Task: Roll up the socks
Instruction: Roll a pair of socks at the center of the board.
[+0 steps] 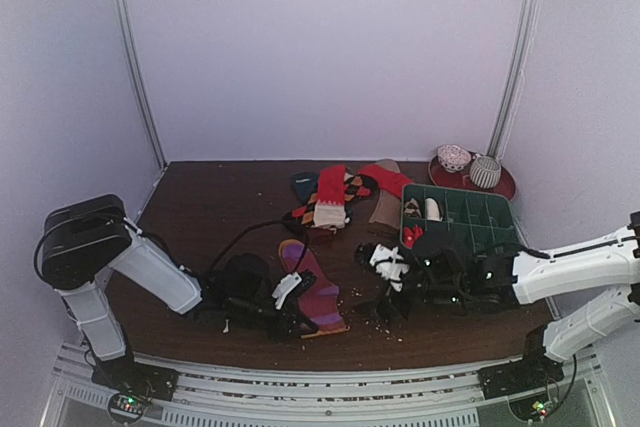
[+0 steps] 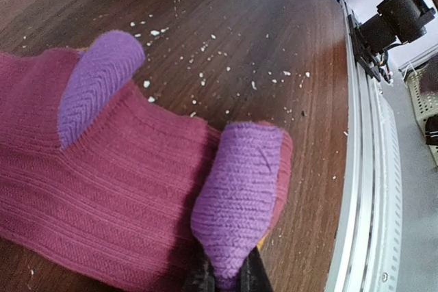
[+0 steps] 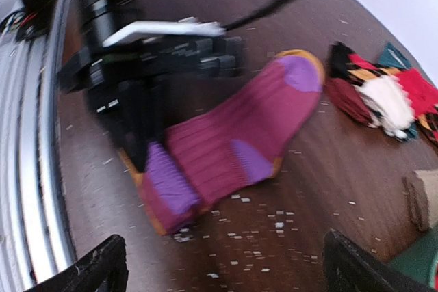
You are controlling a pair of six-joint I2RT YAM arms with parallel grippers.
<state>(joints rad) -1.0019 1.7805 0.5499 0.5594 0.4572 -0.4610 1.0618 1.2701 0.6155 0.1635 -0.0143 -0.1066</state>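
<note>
My left gripper has hold of just one side of the sock's folded purple end, so my right gripper should take the fold's free corner in a pinch before I roll further.
A purple-magenta sock with purple patches and an orange edge lies flat near the table's front middle. My left gripper is shut on its near purple end, which is lifted and folded over the magenta body. From above, the left gripper sits at the sock's front-left corner. My right gripper hovers open just right of the sock, nothing between its fingers. In the right wrist view the sock lies ahead, with the left gripper on its near end.
More socks are piled at the back middle, with a tan one beside them. A green compartment tray stands at the right. Behind it a red plate carries a patterned bowl and a striped cup. White crumbs litter the wood. The table's metal front rail is close.
</note>
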